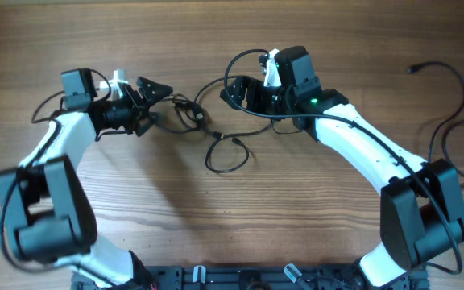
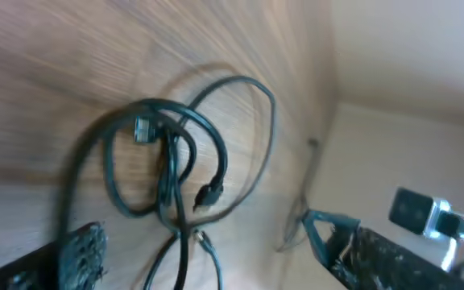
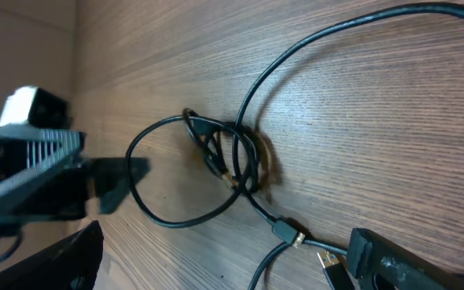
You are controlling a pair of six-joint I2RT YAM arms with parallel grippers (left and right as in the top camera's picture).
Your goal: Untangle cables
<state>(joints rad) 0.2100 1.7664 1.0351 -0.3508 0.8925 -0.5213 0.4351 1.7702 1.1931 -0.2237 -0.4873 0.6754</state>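
My gripper will bring the USB plug up along with the knot when I lift the cables, because the parts of the cables wrap (image 2: 171, 176) around each other next to the USB plug (image 2: 145, 130).
The cables (image 1: 190, 113) are thin black cords bunched in a small knot mid-table, with a loose loop (image 1: 228, 155) in front of it and a long strand arching toward the right arm. My left gripper (image 1: 155, 105) is open just left of the knot. In the left wrist view its jaws (image 2: 204, 238) straddle the strands of the cables (image 2: 171, 157) without closing on them. My right gripper (image 1: 240, 95) is open just right of the knot. In the right wrist view (image 3: 224, 262) the knot (image 3: 232, 157) lies ahead, with a USB plug (image 3: 329, 262) near the right finger.
Another thin black cord (image 1: 449, 84) with a plug end lies spread out at the table's far right. The left gripper (image 3: 47, 173) shows in the right wrist view, close beyond the knot. The arm bases stand at the front edge.
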